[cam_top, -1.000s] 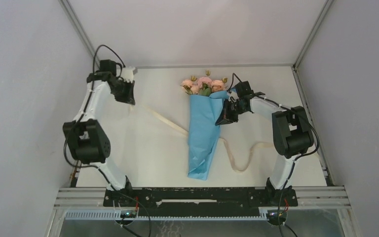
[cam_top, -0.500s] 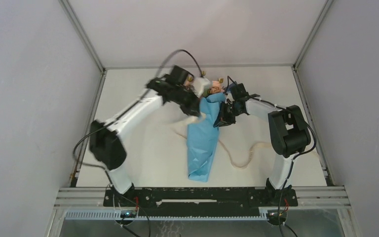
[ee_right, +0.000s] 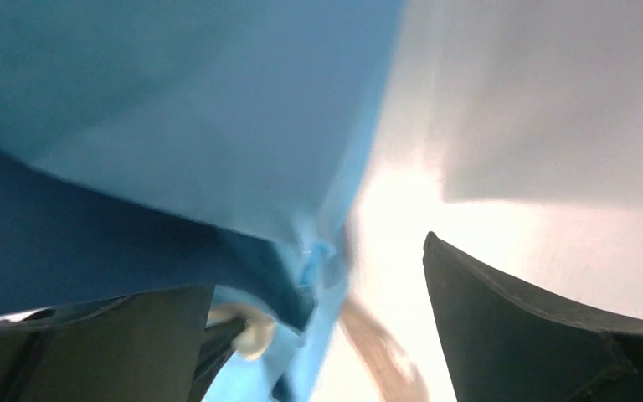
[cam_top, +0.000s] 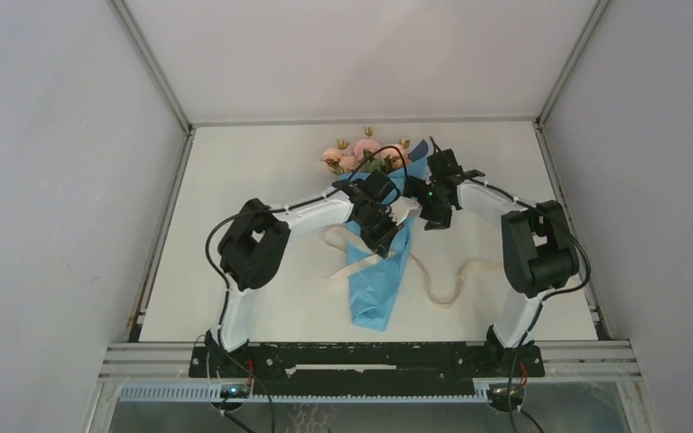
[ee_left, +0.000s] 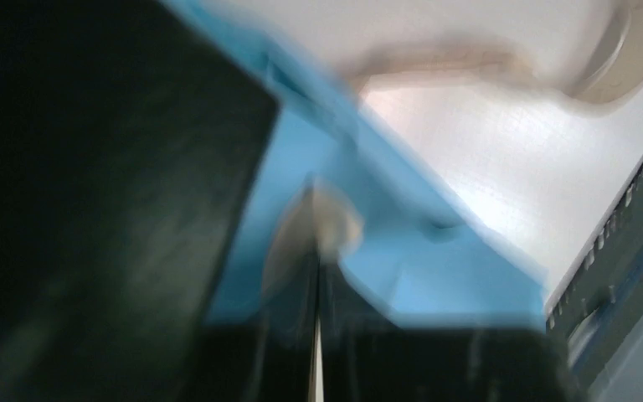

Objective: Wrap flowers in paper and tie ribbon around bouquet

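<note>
The ribbon lies in a loose curve [cam_top: 445, 300]. It should follow limply and pull in its slack when I carry the cream ribbon's tail [cam_top: 485, 264] across the cone.
The bouquet [cam_top: 376, 280] lies in the middle of the table, a light blue paper [ee_left: 419, 276] cone with the pink flowers [cam_top: 354, 155] at its far end. My left gripper [cam_top: 386, 234] reaches across the cone's middle. It is shut on the cream ribbon [ee_left: 318, 222], which shows blurred between its jaws [ee_left: 314, 209]. The ribbon [cam_top: 442, 290] trails in loops on both sides of the cone. My right gripper [cam_top: 431, 200] stands open at the cone's upper right edge. In its wrist view the paper's fold [ee_right: 218, 126] and navy face [ee_right: 75, 243] lie between its spread fingers [ee_right: 536, 318].
The white table [cam_top: 235, 180] is ringed by a metal frame [cam_top: 370, 354] and grey walls. The left arm's elbow [cam_top: 253, 244] lies low over the table left of the bouquet. The right arm's elbow [cam_top: 537, 244] stands near the right edge.
My left arm swung from the far left across to the bouquet, dragging the ribbon over it. My right gripper opened and let go of the paper's edge. The cone shifted slightly.
</note>
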Controlling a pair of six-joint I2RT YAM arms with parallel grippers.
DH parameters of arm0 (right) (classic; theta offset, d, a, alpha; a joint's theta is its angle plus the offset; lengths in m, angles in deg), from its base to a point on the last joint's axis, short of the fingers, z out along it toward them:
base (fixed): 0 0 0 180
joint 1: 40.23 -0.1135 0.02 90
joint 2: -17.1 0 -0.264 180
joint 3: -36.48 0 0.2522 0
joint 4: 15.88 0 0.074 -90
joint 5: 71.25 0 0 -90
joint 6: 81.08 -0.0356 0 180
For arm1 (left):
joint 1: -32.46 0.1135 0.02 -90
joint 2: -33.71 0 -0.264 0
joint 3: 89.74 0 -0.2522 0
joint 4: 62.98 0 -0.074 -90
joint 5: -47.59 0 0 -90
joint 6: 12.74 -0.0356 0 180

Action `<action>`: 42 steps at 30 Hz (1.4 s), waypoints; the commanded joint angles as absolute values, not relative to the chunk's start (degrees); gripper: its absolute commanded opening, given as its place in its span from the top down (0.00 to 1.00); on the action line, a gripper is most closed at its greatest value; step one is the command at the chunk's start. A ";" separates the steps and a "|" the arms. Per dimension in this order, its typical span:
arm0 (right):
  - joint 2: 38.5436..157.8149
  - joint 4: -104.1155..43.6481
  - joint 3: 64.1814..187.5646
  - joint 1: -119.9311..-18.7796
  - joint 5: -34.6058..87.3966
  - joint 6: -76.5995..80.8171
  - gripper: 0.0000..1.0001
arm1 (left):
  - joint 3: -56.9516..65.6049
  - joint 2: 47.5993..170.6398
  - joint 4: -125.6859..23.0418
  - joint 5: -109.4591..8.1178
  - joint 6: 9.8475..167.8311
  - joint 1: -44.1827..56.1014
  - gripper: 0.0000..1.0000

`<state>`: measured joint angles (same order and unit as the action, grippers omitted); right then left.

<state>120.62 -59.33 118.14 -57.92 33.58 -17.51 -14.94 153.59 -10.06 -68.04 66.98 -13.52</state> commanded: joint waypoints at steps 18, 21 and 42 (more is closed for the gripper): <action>83.59 -58.37 108.48 -40.11 0.91 -19.59 0.00 | -8.39 153.84 -15.05 -68.44 67.53 -14.13 1.00; 75.28 -49.54 97.20 -34.76 20.98 -20.62 0.00 | -8.35 153.58 -15.16 -68.38 67.72 -14.16 1.00; 81.28 -48.49 75.75 -41.18 28.00 -28.81 0.73 | -8.80 150.76 -14.66 -67.37 66.74 -14.18 1.00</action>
